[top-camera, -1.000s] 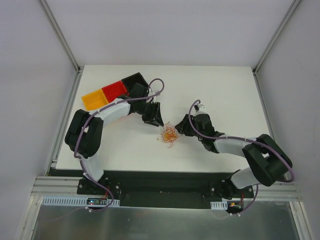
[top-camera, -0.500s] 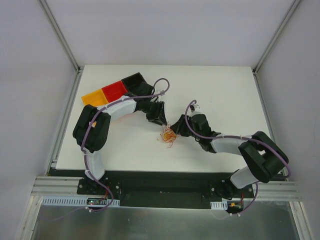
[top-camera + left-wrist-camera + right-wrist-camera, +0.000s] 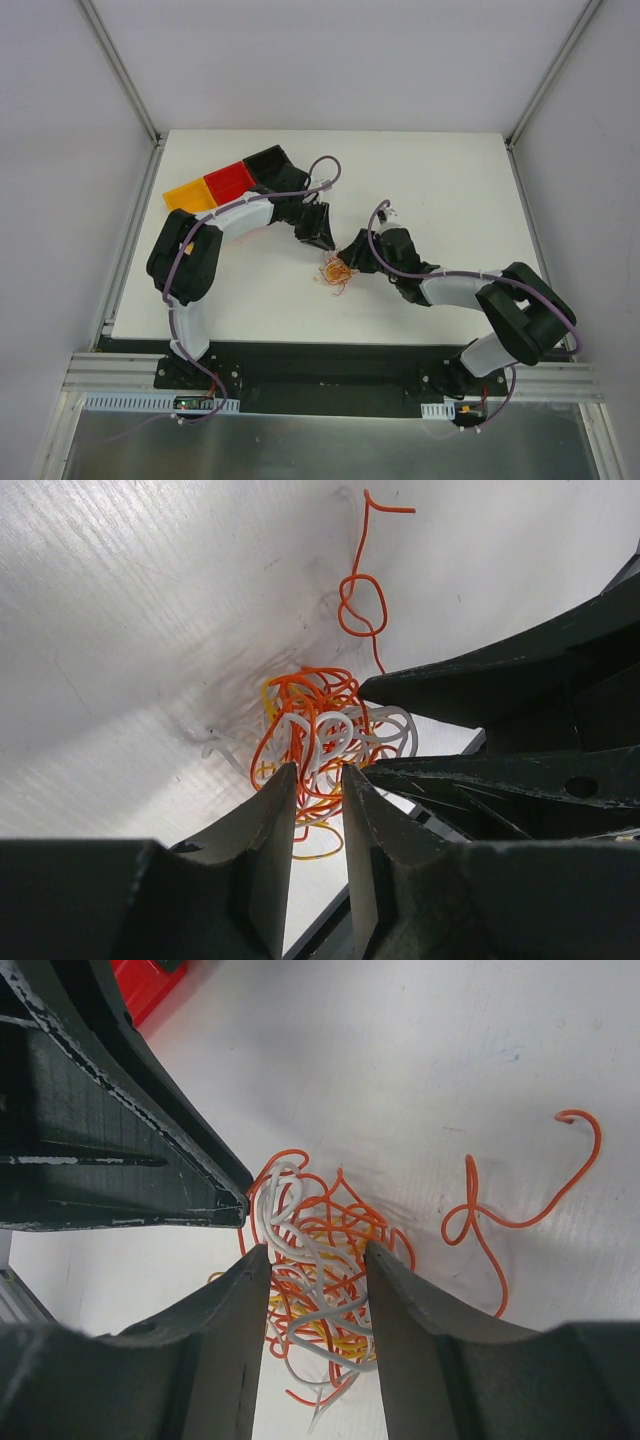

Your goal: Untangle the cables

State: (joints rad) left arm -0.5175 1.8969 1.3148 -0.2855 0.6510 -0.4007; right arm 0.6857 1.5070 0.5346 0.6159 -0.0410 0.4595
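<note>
My right gripper has orange and white wires (image 3: 335, 1332) together between its fingers, so it should grip the white wire (image 3: 319, 1270) while my left gripper pulls the orange wire.
The cables (image 3: 334, 270) are a small loose tangle of orange, yellow and white wires on the white table. One orange strand with a loop trails away from the tangle (image 3: 356, 605). My left gripper (image 3: 325, 246) is just above-left of the tangle. In the left wrist view its jaws (image 3: 318, 775) stand narrowly apart with a few strands of the tangle (image 3: 320, 715) between the tips. My right gripper (image 3: 351, 259) comes from the right. Its jaws (image 3: 313, 1250) are wider apart and straddle the tangle (image 3: 320, 1280). Neither visibly pinches a wire.
A row of three bins stands at the back left: yellow (image 3: 187, 196), red (image 3: 228, 181), black (image 3: 268, 161). The two grippers' fingertips nearly meet over the tangle. The left arm's finger (image 3: 120, 1150) fills the right wrist view's upper left.
Both grippers have closed in on the tangle: the right one slid left, and the left arm's elbow swung right. The tangle shifted slightly left.
</note>
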